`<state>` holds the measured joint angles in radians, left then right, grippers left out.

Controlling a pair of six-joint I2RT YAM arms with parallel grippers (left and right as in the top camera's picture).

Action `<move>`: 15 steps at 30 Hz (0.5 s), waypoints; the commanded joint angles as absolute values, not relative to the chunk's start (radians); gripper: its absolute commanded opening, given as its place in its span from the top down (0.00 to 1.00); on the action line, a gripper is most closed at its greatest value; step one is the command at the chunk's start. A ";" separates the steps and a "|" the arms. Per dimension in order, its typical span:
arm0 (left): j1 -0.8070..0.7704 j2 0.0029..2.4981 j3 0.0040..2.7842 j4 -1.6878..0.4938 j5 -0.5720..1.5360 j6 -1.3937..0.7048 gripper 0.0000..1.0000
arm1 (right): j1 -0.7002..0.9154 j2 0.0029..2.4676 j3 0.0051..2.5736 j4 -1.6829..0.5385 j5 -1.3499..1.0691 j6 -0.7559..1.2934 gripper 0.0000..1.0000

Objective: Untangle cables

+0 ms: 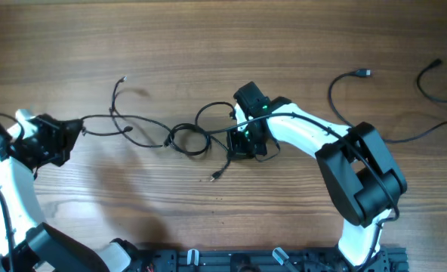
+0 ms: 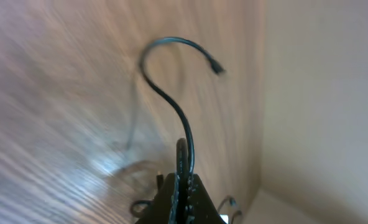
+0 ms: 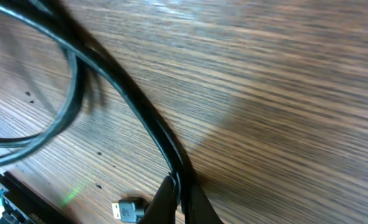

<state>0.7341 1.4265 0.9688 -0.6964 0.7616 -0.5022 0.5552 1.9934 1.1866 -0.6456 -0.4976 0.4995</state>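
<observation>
The piece of cable runs from my left gripper to tightly wound loops (image 1: 189, 139). My left gripper should go back toward the knot (image 1: 168, 133) to give the loops some slack.
The cables lie as thin black cords across the wooden table, knotted into small loops (image 1: 189, 140) at the centre. One strand runs left from the knot to my left gripper (image 1: 78, 128). That gripper (image 2: 184, 179) is shut on the strand, whose free end curls up to a small plug (image 2: 218, 68). My right gripper (image 1: 240, 134) sits just right of the knot. In the right wrist view it (image 3: 176, 185) is shut on two strands lying side by side (image 3: 128, 93). A USB plug (image 3: 129, 210) lies on the wood beside its fingers.
Two separate black cords lie at the far right: one looping strand (image 1: 337, 102) with a plug (image 1: 364, 73), and another (image 1: 435, 91) near the table's right edge. A loose plug end (image 1: 216, 177) trails below the knot. The arm bases stand along the front edge.
</observation>
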 commanded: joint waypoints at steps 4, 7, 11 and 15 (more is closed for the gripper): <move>0.872 1.407 0.986 -0.714 0.671 -0.532 0.96 | 0.262 2.025 1.173 -0.792 -0.302 0.424 0.96; 0.882 1.407 0.986 -0.715 0.664 -0.532 0.96 | 0.151 2.025 1.173 -0.811 -0.238 0.418 0.96; 0.881 1.407 0.986 -0.716 0.649 -0.532 0.96 | 0.053 2.025 1.172 -0.805 -0.173 0.422 0.96; 0.829 1.408 0.979 -0.738 0.649 -0.527 0.96 | 0.034 2.025 1.172 -0.805 -0.344 0.307 0.95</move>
